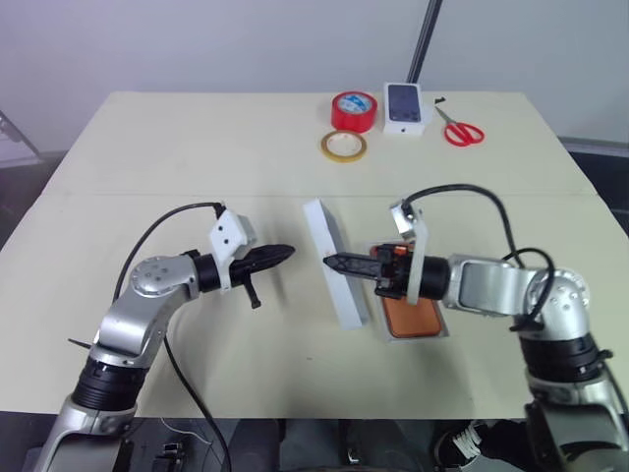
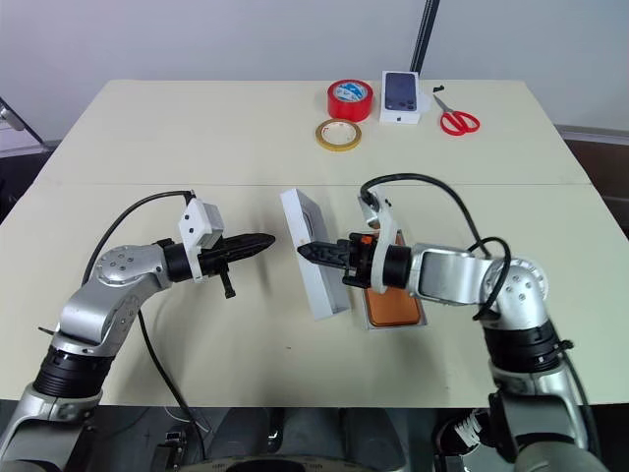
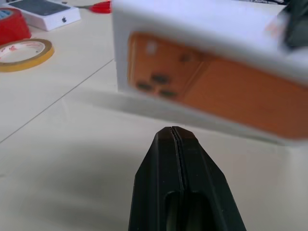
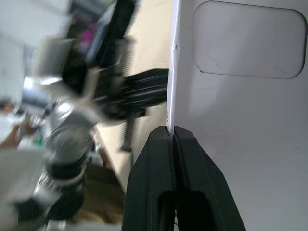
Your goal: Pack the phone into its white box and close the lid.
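Observation:
My right gripper needs to tip the lid over the phone (image 1: 411,320) first, because the lid stands upright (image 1: 346,298) beside the white box. My left gripper will then push the lid square.
My right gripper holds the lid (image 1: 324,231) on its long edge just above mid-table. Its outer face with the orange phone picture (image 3: 202,82) is turned toward my left gripper. Its pale inner face (image 4: 240,96) has a rounded recess and is turned toward my right arm. My right gripper (image 1: 330,262) points across at the lid's upper rim, shut with the thin rim in line with its finger seam (image 4: 173,129). My left gripper (image 1: 287,252) is shut and empty, a short way off the printed face. The copper-orange phone (image 1: 411,317) lies in the white box (image 1: 413,339), partly under my right wrist.
At the table's far side lie a red tape roll (image 1: 354,110), a flat yellow tape roll (image 1: 343,146), a small white box picturing a dark phone (image 1: 407,106) and red scissors (image 1: 462,131). A seam crosses the tabletop ahead of both arms.

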